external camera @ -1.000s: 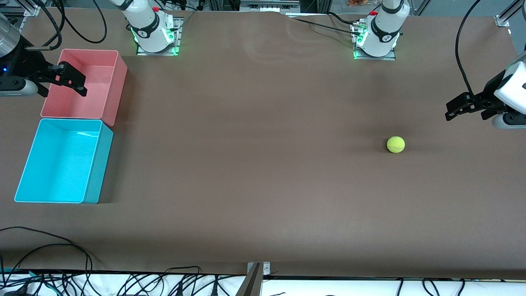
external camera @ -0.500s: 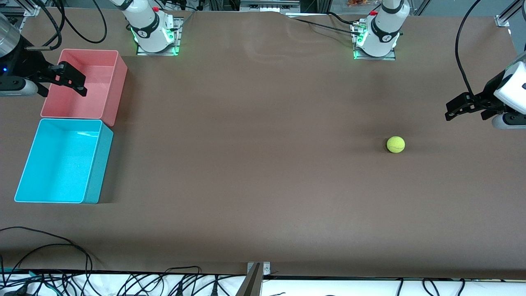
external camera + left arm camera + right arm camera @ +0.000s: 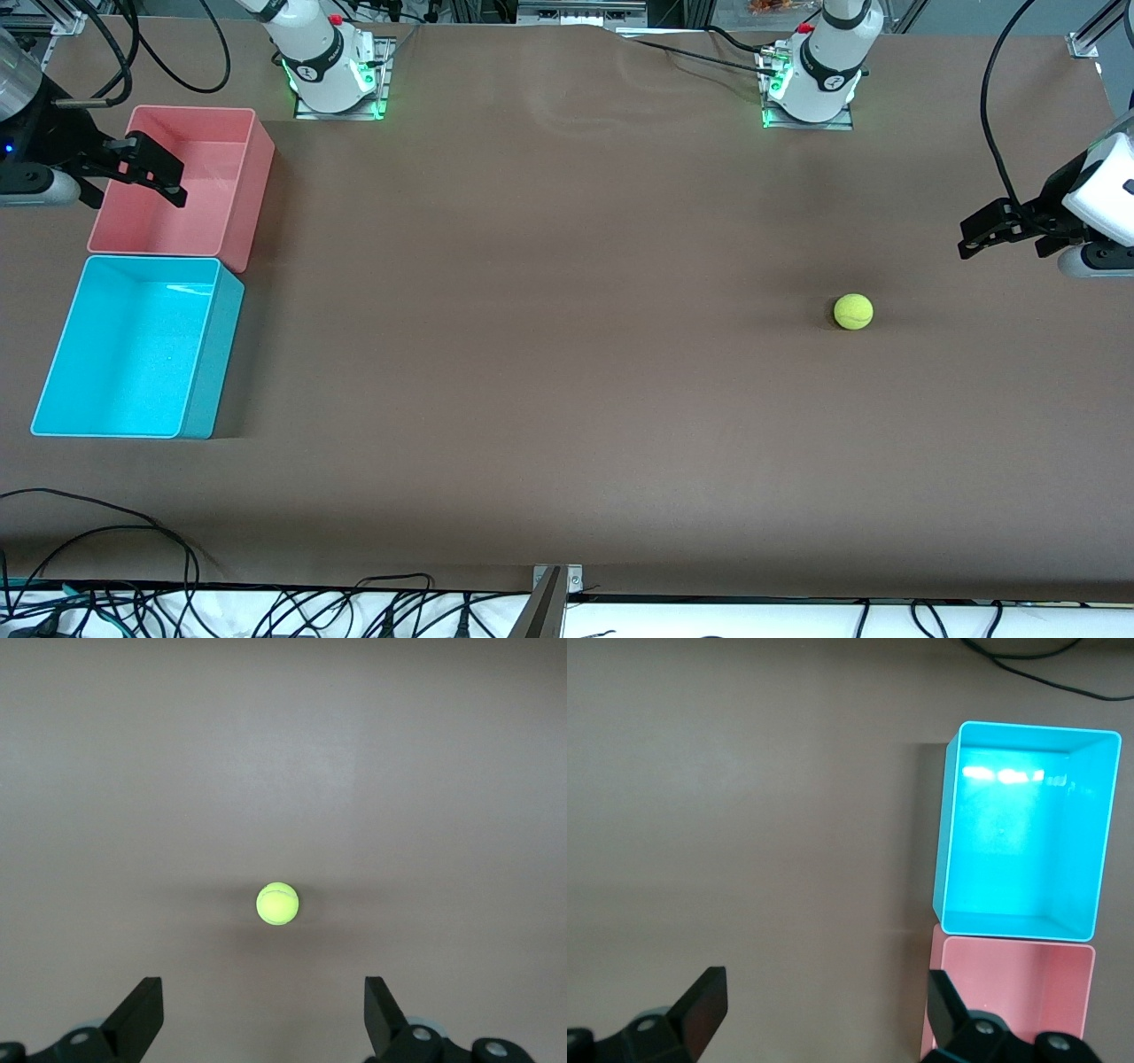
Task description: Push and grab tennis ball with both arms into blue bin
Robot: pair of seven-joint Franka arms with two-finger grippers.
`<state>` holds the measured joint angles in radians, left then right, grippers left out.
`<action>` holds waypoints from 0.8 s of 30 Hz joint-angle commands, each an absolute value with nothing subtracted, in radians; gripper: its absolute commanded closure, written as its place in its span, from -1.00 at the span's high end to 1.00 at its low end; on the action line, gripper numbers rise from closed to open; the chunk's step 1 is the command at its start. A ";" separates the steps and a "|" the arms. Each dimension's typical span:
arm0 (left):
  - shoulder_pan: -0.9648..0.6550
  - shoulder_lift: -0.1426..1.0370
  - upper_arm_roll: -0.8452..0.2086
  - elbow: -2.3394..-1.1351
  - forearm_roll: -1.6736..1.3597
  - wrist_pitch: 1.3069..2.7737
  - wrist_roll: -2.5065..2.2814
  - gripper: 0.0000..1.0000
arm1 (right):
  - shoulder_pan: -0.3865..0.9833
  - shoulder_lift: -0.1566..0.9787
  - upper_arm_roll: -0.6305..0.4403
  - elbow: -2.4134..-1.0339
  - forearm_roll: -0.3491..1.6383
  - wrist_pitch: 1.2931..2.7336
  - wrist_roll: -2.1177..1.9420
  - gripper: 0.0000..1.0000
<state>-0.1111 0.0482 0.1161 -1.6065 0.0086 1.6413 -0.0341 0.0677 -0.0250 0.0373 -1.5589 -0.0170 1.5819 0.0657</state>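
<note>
My left gripper will make the tennis ball (image 3: 853,312) roll far ahead of it when I push the ball, because the brown table stretches clear (image 3: 553,319) toward the blue bin.
The tennis ball (image 3: 853,311) lies on the brown table toward the left arm's end; it also shows in the left wrist view (image 3: 277,904), ahead of the open fingers. My left gripper (image 3: 982,232) is open and empty, up over the table's end past the ball. The blue bin (image 3: 55,379) stands empty at the right arm's end, nearer the front camera than the pink bin; it shows in the right wrist view (image 3: 950,833) too. My right gripper (image 3: 155,170) is open and empty, held over the pink bin's edge.
A pink-red bin (image 3: 257,159) stands right beside the blue bin, nearer the robot bases; it also shows in the right wrist view (image 3: 1010,988). Cables (image 3: 133,549) hang along the table's front edge. The brown table (image 3: 549,310) stretches between ball and bins.
</note>
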 commanded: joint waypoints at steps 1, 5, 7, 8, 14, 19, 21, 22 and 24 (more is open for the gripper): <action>-0.117 0.060 0.117 -1.580 0.029 1.618 -0.023 1.00 | 0.069 -0.035 0.040 -1.514 -0.023 1.549 0.054 1.00; -0.117 0.061 0.117 -1.578 0.029 1.618 -0.023 1.00 | 0.069 -0.037 0.040 -1.500 -0.023 1.542 0.055 1.00; -0.117 0.060 0.118 -1.577 0.029 1.618 -0.023 1.00 | 0.069 -0.037 0.038 -1.499 -0.025 1.539 0.054 1.00; -0.117 0.060 0.117 -1.575 0.029 1.618 -0.023 1.00 | 0.069 -0.037 0.038 -1.499 -0.025 1.539 0.052 1.00; -0.120 0.061 0.117 -1.575 0.029 1.617 -0.026 1.00 | 0.069 -0.037 0.034 -1.499 -0.025 1.539 0.051 1.00; -0.120 0.066 0.117 -1.574 0.029 1.617 -0.023 1.00 | 0.069 -0.037 0.034 -1.499 -0.025 1.539 0.051 1.00; -0.120 0.067 0.117 -1.575 0.029 1.617 -0.021 1.00 | 0.069 -0.037 0.034 -1.499 -0.023 1.539 0.052 1.00; -0.120 0.071 0.117 -1.581 0.029 1.618 -0.020 1.00 | 0.069 -0.035 0.034 -1.499 -0.023 1.539 0.052 1.00; -0.120 0.087 0.117 -1.580 0.029 1.617 -0.017 1.00 | 0.069 -0.035 0.034 -1.499 -0.021 1.537 0.052 1.00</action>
<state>-0.1151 0.0512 0.1155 -1.6065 0.0086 1.6383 -0.0340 0.0676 -0.0376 0.0366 -1.5183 -0.0170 1.5596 0.0654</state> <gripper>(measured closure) 0.000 0.000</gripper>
